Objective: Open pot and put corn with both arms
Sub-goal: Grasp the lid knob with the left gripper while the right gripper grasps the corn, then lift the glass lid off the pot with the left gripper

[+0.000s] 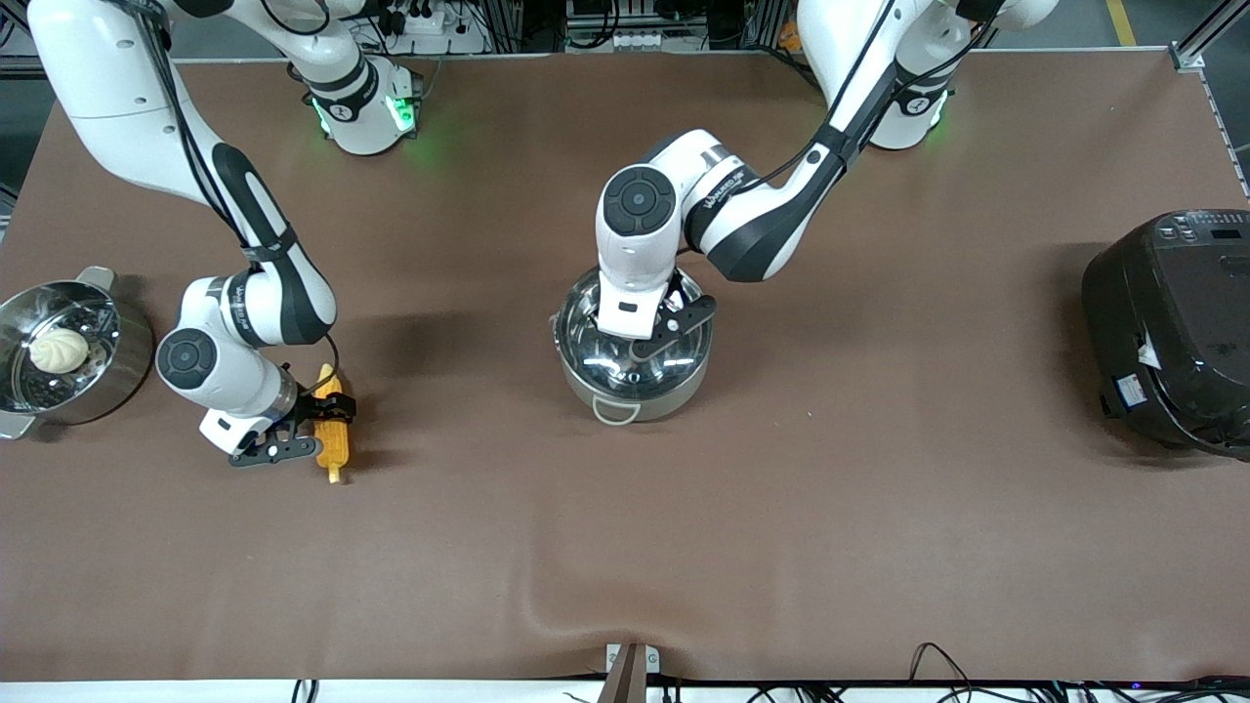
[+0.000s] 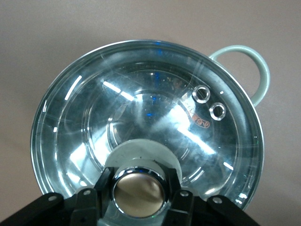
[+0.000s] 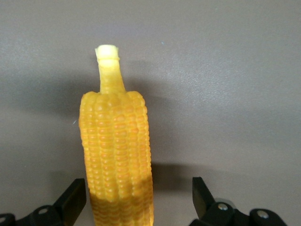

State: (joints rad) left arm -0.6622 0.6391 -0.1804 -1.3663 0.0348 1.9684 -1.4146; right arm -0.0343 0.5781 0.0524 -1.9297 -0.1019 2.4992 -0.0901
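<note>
I am seeing only bright metal through the clear glass lid, so the shiny steel pot should be empty when I carry the corn over.
The shiny steel pot stands mid-table with its clear glass lid on it. My left gripper is down on the lid. In the left wrist view my left gripper is shut on the lid's coppery-tan knob, a finger against each side of it. One loop handle of the pot shows past the lid. The yellow-orange corn lies on the table toward the right arm's end. My right gripper is low over it, open. In the right wrist view my right gripper straddles the corn with gaps at both fingers.
A steel pot with a perforated insert and a white bun stands at the right arm's end of the table. A large black rice cooker stands at the left arm's end. The table is covered by a brown cloth.
</note>
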